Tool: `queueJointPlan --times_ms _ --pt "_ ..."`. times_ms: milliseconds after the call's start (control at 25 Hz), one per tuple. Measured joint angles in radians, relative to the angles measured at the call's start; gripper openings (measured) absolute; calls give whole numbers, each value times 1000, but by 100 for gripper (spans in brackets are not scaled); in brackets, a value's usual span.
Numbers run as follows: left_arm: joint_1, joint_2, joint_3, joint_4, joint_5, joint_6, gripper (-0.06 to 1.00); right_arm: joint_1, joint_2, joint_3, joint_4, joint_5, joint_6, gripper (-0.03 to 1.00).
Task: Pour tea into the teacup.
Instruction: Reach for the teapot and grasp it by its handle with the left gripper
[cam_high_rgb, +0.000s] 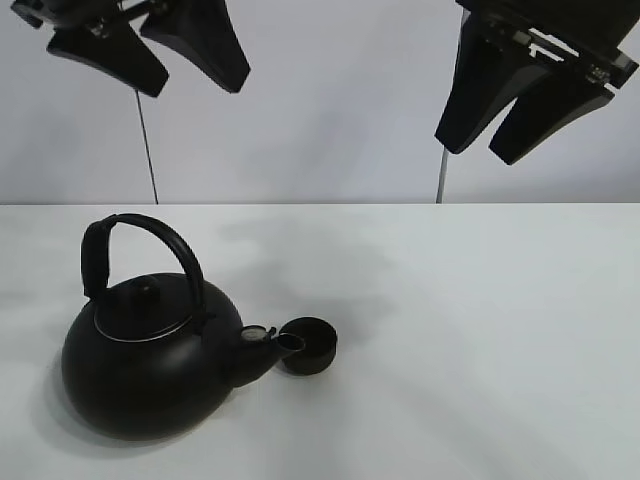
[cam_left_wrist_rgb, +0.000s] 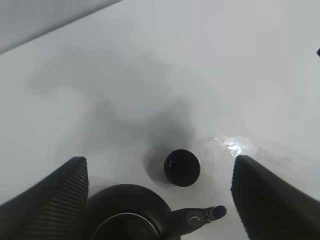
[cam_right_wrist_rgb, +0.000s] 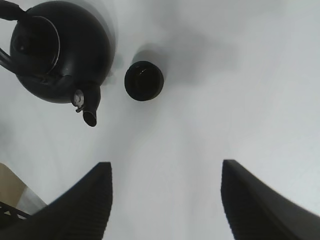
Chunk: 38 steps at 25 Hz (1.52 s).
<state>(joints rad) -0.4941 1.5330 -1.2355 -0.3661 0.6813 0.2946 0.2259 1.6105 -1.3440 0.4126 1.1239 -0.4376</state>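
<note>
The teacup (cam_left_wrist_rgb: 182, 168) lies where my left fingers point, past the kettle's handle, so I should swing back, lower and grip the handle's side (cam_high_rgb: 95, 260) away from the kettle's spout.
A large round black kettle (cam_high_rgb: 150, 365) with an arched handle stands at the front left of the white table (cam_high_rgb: 470, 330), spout pointing right. The small matte-black teacup (cam_high_rgb: 309, 345) stands just right of the spout tip. My left gripper (cam_high_rgb: 150, 50) hangs open and empty high above the kettle. My right gripper (cam_high_rgb: 505, 120) hangs open and empty high at the right. The left wrist view shows the teacup (cam_left_wrist_rgb: 182, 168) and the kettle (cam_left_wrist_rgb: 131, 215) between the open fingers. The right wrist view shows the kettle (cam_right_wrist_rgb: 60, 50) and the teacup (cam_right_wrist_rgb: 144, 80) far off.
A pale wall rises behind the table's back edge. Two thin vertical seams run between its panels. The table's edge and a metal frame part (cam_right_wrist_rgb: 15, 210) show in a corner of the right wrist view.
</note>
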Motion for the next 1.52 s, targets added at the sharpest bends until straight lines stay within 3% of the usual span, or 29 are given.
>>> queueJointPlan --times_ms 360,480,880,1280,1440,1520 --pt "0 -136 6 0 -5 145 57 0 0 0 0 -6 0 43" --pt "0 -170 79 -2 -71 164 57 0 0 0 0 -8 0 43" --pt "0 -333 526 -14 -559 210 57 0 0 0 -3 -14 0 43" --pt "0 -360 791 -23 -865 205 57 0 0 0 -5 -23 0 43" --pt "0 -360 883 -9 -1004 151 57 0 0 0 -11 -26 0 43" --pt "0 -360 935 39 -1080 62 57 0 0 0 -12 -27 0 43"
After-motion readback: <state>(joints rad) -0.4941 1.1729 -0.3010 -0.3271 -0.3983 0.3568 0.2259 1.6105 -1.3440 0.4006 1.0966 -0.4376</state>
